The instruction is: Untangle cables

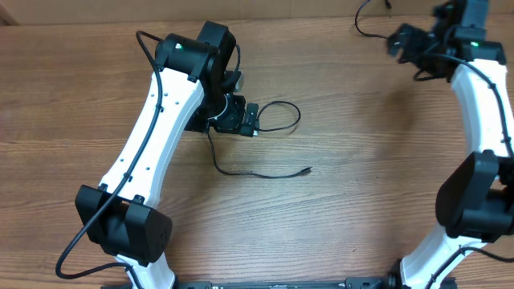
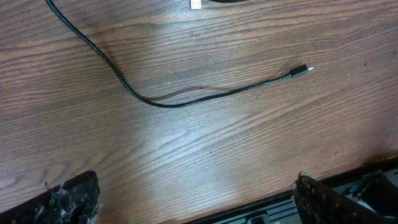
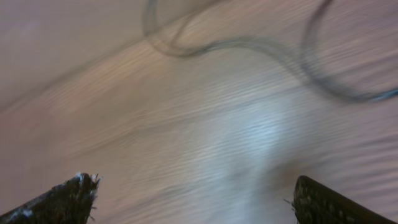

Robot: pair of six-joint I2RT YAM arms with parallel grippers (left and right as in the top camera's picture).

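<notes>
I keep my right gripper moving in until it grips the loop's bend (image 1: 299, 116), as the black cable's loop (image 1: 279, 103) lies clear of the second cable and faces open wood.
A thin black cable (image 1: 257, 173) lies on the wooden table, ending in a small plug (image 1: 308, 170). Its other part forms a loop (image 1: 295, 116) beside my left gripper (image 1: 249, 119). In the left wrist view the same cable (image 2: 163, 104) curves across the wood to its plug (image 2: 302, 70), and a white plug tip (image 2: 195, 4) shows at the top edge. My left gripper (image 2: 194, 180) is open and empty, above the table. A second thin cable (image 1: 363, 30) lies at the far right, next to my right gripper (image 1: 399, 40). The right wrist view is blurred; the cable (image 3: 249, 45) curls ahead of my open, empty right gripper (image 3: 193, 183).
The table's front edge with a black rail (image 2: 261, 208) shows in the left wrist view. The far table edge (image 1: 305, 18) runs along the top of the overhead view. Thicker black arm cables (image 1: 88, 233) hang by the left arm's base.
</notes>
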